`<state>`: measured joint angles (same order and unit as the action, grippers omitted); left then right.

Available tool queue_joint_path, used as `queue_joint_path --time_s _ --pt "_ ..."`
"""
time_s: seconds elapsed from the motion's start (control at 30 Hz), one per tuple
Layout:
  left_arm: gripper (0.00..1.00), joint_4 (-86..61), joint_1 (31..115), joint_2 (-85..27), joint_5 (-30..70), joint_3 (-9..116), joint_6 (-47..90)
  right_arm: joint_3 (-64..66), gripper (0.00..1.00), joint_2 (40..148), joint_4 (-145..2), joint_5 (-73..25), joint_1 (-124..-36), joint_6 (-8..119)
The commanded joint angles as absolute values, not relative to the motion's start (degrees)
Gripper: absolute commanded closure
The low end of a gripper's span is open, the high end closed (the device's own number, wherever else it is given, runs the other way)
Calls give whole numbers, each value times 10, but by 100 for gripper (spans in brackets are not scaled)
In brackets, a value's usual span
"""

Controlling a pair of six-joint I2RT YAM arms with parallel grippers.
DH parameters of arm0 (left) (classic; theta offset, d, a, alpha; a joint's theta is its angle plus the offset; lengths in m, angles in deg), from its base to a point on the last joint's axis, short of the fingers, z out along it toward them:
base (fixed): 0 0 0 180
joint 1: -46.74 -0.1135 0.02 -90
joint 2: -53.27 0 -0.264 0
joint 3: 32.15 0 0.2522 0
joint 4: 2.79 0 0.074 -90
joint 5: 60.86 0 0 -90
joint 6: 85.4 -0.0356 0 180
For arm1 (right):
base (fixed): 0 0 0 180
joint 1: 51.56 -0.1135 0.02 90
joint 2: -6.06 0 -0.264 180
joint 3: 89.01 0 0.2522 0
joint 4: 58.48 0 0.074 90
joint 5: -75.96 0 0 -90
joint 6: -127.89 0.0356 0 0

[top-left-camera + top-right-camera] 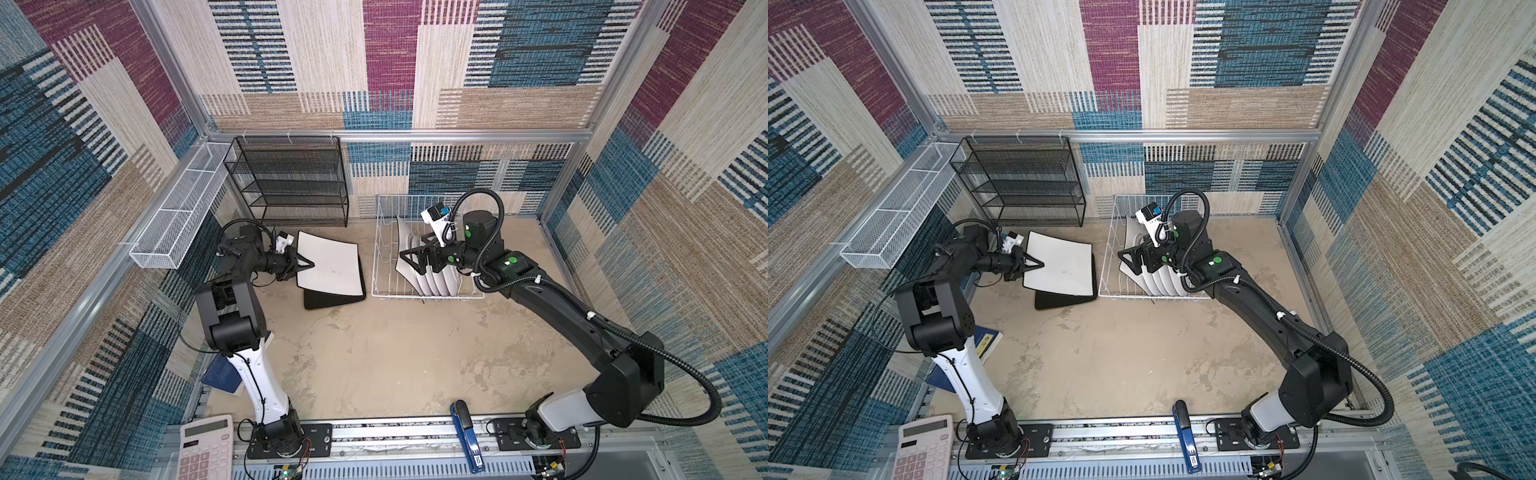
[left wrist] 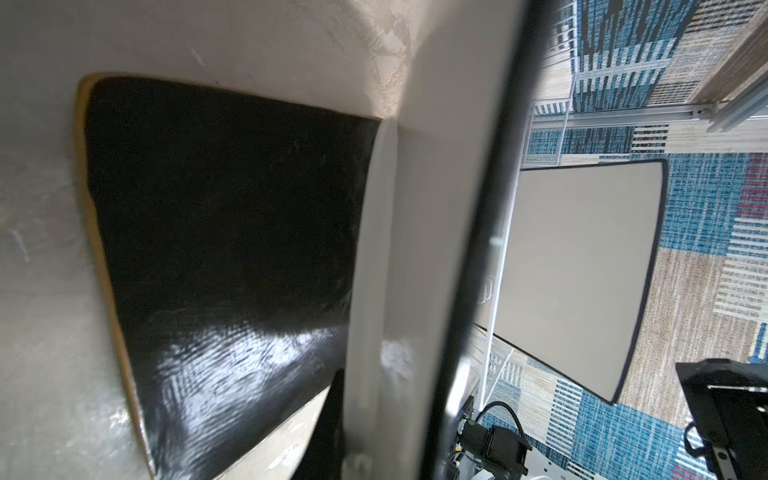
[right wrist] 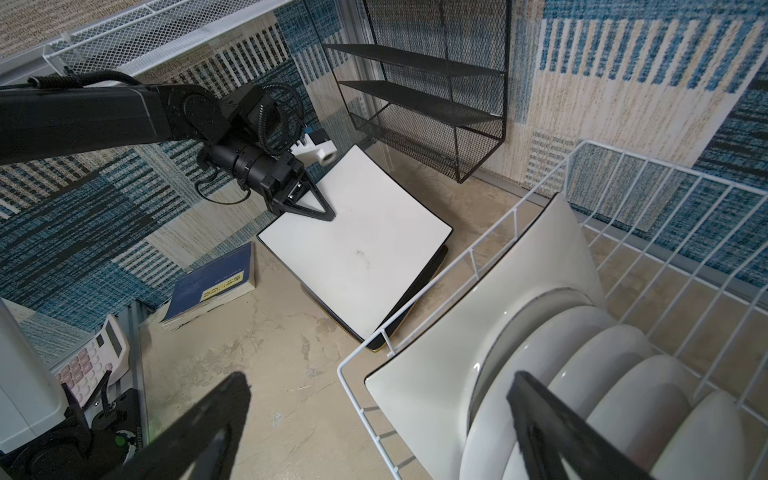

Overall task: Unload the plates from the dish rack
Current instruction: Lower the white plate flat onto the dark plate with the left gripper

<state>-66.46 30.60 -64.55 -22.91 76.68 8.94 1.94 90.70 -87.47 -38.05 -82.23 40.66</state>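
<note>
I keep lowering my left gripper, as its square white plate [image 1: 330, 265] is nearly level over the black-backed plate [image 1: 326, 300], until both plates meet, and then release.
My left gripper [image 1: 305, 262] is shut on the edge of a square white plate [image 1: 332, 266] with a black rim. The plate is held nearly flat over a black plate [image 1: 328, 302] with a brown rim that lies face up on the table. The white wire dish rack [image 1: 380, 249] stands to the right. In it a square white plate [image 3: 478, 311] leans ahead of a row of round white plates [image 3: 602, 374]. My right gripper [image 3: 374, 415] hangs open over the rack's near corner. One finger is outside the rim and the other is above the round plates.
A black mesh tiered shelf [image 1: 291, 183] stands against the back wall, with a long white mesh basket [image 1: 178, 216] on the left wall. A blue book [image 3: 212, 286] lies by the left arm. A pink calculator [image 1: 205, 446] and a blue stapler [image 1: 467, 440] sit at the front rail.
</note>
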Motion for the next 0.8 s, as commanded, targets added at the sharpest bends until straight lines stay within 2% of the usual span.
queue_joint_path --time_s 0.0,0.5,0.77 --pt "100 -652 302 -651 -287 769 70 15 1 900 -858 -383 -823 409" --pt "100 -652 287 -689 -304 763 66 -7 1 875 -841 -385 -822 411" --pt "87 -652 282 -707 -290 755 69 -14 1 869 -835 -386 -823 413"
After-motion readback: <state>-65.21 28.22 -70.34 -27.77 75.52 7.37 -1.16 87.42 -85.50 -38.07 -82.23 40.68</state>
